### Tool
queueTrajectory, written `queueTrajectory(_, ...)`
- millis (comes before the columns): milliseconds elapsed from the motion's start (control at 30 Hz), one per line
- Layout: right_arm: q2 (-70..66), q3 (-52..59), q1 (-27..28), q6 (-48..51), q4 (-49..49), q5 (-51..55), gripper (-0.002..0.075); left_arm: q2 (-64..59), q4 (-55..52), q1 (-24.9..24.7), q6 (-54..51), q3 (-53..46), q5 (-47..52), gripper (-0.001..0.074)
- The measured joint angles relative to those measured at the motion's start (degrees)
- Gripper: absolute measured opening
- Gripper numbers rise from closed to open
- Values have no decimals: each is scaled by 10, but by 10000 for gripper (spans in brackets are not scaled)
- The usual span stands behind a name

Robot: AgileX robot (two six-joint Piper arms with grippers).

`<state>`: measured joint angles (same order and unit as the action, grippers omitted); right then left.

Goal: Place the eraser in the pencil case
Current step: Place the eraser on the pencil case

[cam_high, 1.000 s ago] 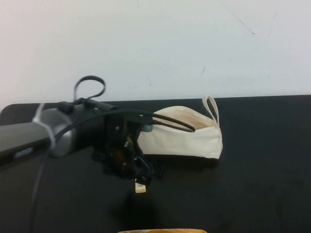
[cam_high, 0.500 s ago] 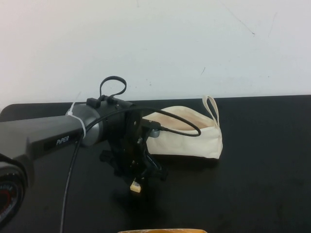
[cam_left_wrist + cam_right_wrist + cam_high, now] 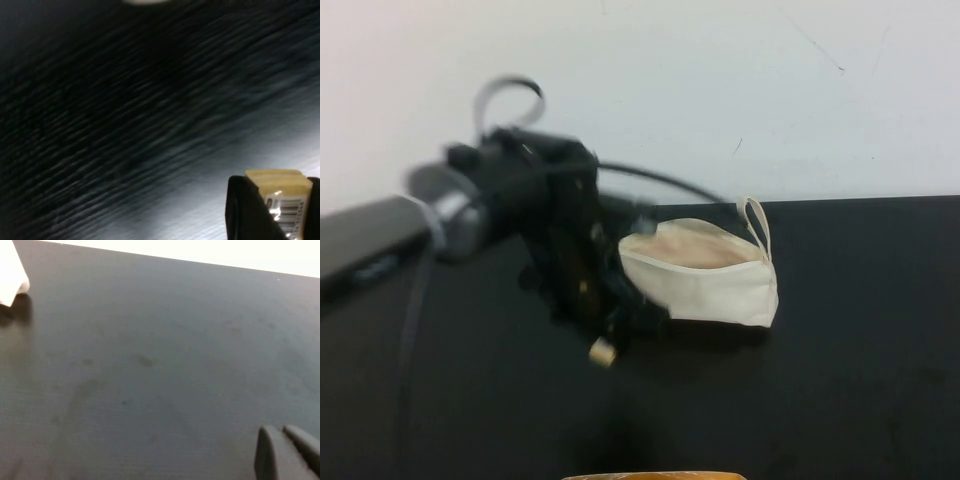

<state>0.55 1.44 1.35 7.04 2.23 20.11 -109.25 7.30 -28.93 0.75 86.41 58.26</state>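
The pencil case's opening [image 3: 705, 252] is wide enough for the eraser, so my left gripper should keep going up over the pencil case's rim and let go above its lining [image 3: 688, 244].
My left gripper [image 3: 603, 345] is shut on the eraser [image 3: 603, 352], a tiny cream-yellow block, and holds it above the black table just left of the pencil case. In the left wrist view the eraser [image 3: 281, 192] sits between the black fingers [image 3: 245, 212] with its barcode label showing. The pencil case [image 3: 705, 280] is a cream-white pouch lying at the table's middle, its mouth open to the beige lining, with a loop strap [image 3: 756, 222] at its right end. My right gripper [image 3: 282, 437] is shut and hangs over bare table; a corner of the pouch [image 3: 12, 277] shows at that view's edge.
The black table [image 3: 860, 350] runs back to a white wall [image 3: 720, 90]. A tan object's edge [image 3: 655, 476] shows at the very front. The left arm's cable [image 3: 650, 180] arcs over toward the pouch.
My left gripper has risen with the eraser and shifted back, closer to the pouch's left end. The arm has swung up and back. The pencil case has not moved.
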Motion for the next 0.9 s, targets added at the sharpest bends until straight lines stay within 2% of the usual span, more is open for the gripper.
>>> queueTrajectory(133, 0, 0, 0, 0, 0, 0, -1, 73, 28, 0, -18, 0, -74, 187)
queueTrajectory(233, 0, 0, 0, 0, 0, 0, -1, 102, 31, 0, -22, 1, -177, 187)
queueTrajectory(433, 0, 0, 0, 0, 0, 0, -1, 70, 33, 0, -52, 4, -308, 187)
queueTrajectory(567, 0, 0, 0, 0, 0, 0, -1, 38, 34, 0, -59, 4, -325, 195)
queueTrajectory(600, 0, 0, 0, 0, 0, 0, -1, 33, 38, 0, -60, 4, -325, 226)
queueTrajectory(767, 0, 0, 0, 0, 0, 0, -1, 25, 51, 0, -65, 4, -339, 487)
queueTrajectory(833, 0, 0, 0, 0, 0, 0, -1, 25, 52, 0, -66, 4, -347, 518)
queueTrajectory(900, 0, 0, 0, 0, 0, 0, -1, 27, 51, 0, -66, 4, -349, 498)
